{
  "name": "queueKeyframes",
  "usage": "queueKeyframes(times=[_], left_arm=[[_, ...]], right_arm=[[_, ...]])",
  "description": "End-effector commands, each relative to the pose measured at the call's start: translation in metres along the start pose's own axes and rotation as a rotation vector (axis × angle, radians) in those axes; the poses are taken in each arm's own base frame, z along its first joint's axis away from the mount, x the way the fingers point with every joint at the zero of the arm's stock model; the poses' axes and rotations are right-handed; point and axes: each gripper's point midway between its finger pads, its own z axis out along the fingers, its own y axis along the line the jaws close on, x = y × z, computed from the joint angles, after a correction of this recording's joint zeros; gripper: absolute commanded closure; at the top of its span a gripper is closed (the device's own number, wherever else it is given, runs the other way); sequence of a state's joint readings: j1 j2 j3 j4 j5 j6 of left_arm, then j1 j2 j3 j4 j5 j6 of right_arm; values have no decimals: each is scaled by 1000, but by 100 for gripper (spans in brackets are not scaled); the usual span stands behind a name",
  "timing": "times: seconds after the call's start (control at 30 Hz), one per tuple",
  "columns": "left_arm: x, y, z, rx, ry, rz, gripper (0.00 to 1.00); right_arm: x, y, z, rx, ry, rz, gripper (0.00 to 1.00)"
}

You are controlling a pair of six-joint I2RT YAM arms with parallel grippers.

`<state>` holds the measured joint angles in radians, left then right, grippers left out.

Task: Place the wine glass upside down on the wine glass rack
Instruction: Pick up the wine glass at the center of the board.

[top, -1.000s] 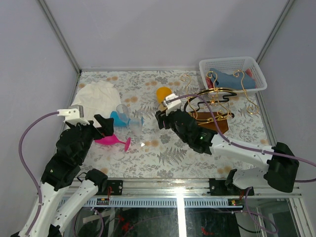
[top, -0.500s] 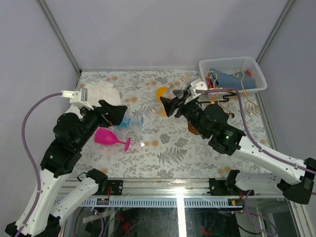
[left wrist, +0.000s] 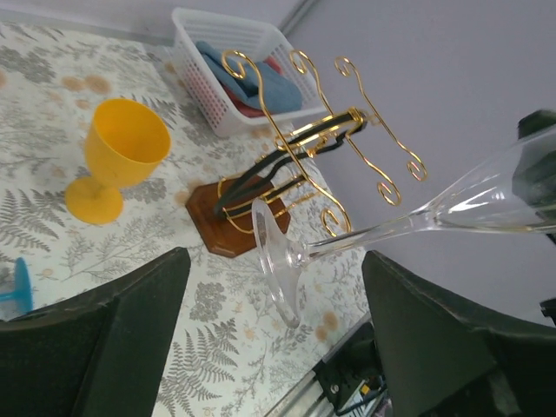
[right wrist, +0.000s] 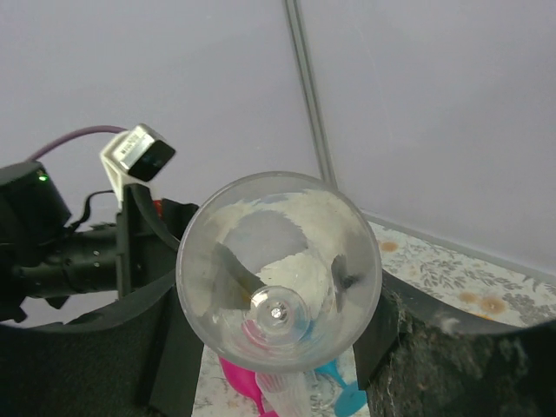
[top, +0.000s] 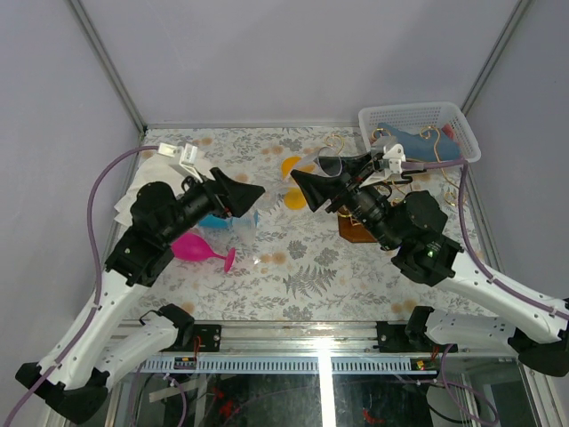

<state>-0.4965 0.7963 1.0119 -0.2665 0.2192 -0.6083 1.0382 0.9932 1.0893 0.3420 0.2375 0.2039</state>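
Note:
The rack (top: 356, 230) is standing a long way from my left gripper, so after my left gripper takes the wine glass's foot (left wrist: 276, 263), my right gripper should move it closer.
The clear wine glass (left wrist: 276, 252) is held level in the air, with its foot toward my left gripper and its bowl in my right gripper (top: 299, 182), which is shut on it. The right wrist view shows the glass (right wrist: 278, 261) end-on between the fingers. My left gripper (top: 256, 189) is open and empty, raised facing the glass, and its fingers (left wrist: 95, 339) stand wide to either side of the foot. The wine glass rack (left wrist: 295, 165), gold wire arms and a black bar on a brown base (top: 356, 229), stands behind the right arm.
A yellow goblet (left wrist: 122, 156) stands left of the rack. A pink glass (top: 200, 251), a blue glass (top: 213, 216) and a ribbed clear glass (top: 244, 227) lie under the left arm. A white basket (top: 418, 133) sits back right and a white cloth (top: 169, 169) back left.
Both arms have risen further above the table and turned toward each other. The right gripper has lifted the clear glass and tipped it level. The left gripper has swung right toward it.

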Motion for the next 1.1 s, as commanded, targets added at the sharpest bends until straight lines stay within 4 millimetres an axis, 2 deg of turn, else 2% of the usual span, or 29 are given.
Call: queueKeyframes(times=[0.0,0.53,0.67,0.7,0.73,0.8,1.07], left_arm=[[-3,-24,8,112,-27,-7,25],[-1,-24,11,110,-32,-2,99],[0,-17,12,85,-25,35,100],[0,-15,12,72,-25,49,100],[0,-12,12,58,-25,62,100],[-1,-7,10,33,-27,97,100],[-14,9,3,-71,-30,262,100]], right_arm=[[-58,22,-8,-90,-174,92,42],[-54,19,-10,-82,-165,88,42],[-53,15,-12,-61,-156,79,32],[-50,13,-13,-55,-146,75,24],[-49,11,-14,-47,-141,70,12],[-48,8,-18,-32,-125,55,1],[-48,-14,-55,39,-45,-27,0]])
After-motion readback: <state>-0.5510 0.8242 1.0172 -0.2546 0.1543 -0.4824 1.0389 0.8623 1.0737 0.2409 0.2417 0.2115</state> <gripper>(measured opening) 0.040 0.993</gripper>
